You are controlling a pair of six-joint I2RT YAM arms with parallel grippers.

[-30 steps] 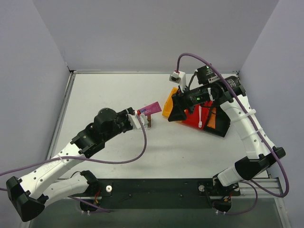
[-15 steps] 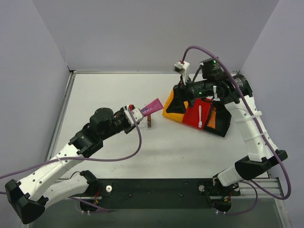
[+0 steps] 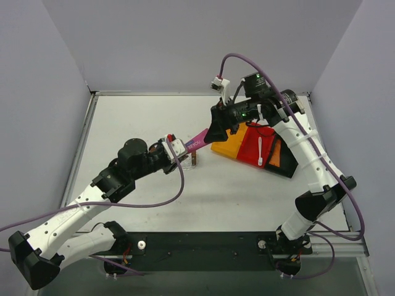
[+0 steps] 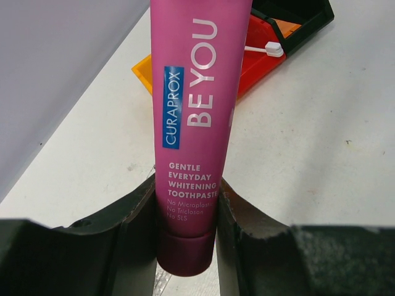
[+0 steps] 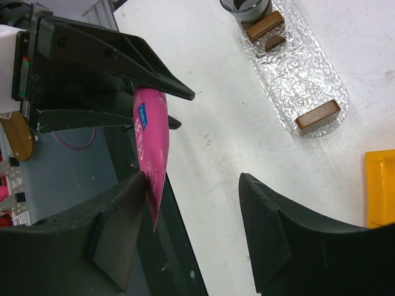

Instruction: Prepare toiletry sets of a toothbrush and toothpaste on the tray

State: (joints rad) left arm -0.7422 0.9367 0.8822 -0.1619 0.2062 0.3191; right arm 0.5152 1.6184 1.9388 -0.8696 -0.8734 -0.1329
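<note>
My left gripper is at the toothpaste tube's cap end [image 4: 185, 254], so my right gripper should hold the tube's flat end while my left gripper moves over to the tube's body [image 3: 198, 140].
My left gripper [image 3: 181, 150] is shut on the cap end of the pink-magenta toothpaste tube [image 3: 197, 141] and holds it off the table, flat end pointing to the right arm. In the left wrist view the tube [image 4: 194, 123] stands between my jaws [image 4: 185, 228]. My right gripper [image 3: 216, 131] is open at the tube's flat end; in the right wrist view the tube [image 5: 151, 160] lies against the left finger [image 5: 120, 216] of the gripper [image 5: 194, 209]. The clear tray [image 5: 321, 80] with brown end blocks lies below, and shows under the left gripper in the top view [image 3: 192, 161]. The white toothbrush [image 3: 261, 152] lies in the red bin. No orange tube shows.
Orange [image 3: 225, 143], red [image 3: 250, 147] and black [image 3: 285, 161] open bins stand together at the right of the table. The bins and the toothbrush [image 4: 265, 48] also show past the tube in the left wrist view. Grey walls close the table on three sides.
My right gripper has swung left from over the bins to the flat end of the pink tube. My left gripper has kept hold of the tube, almost in place.
</note>
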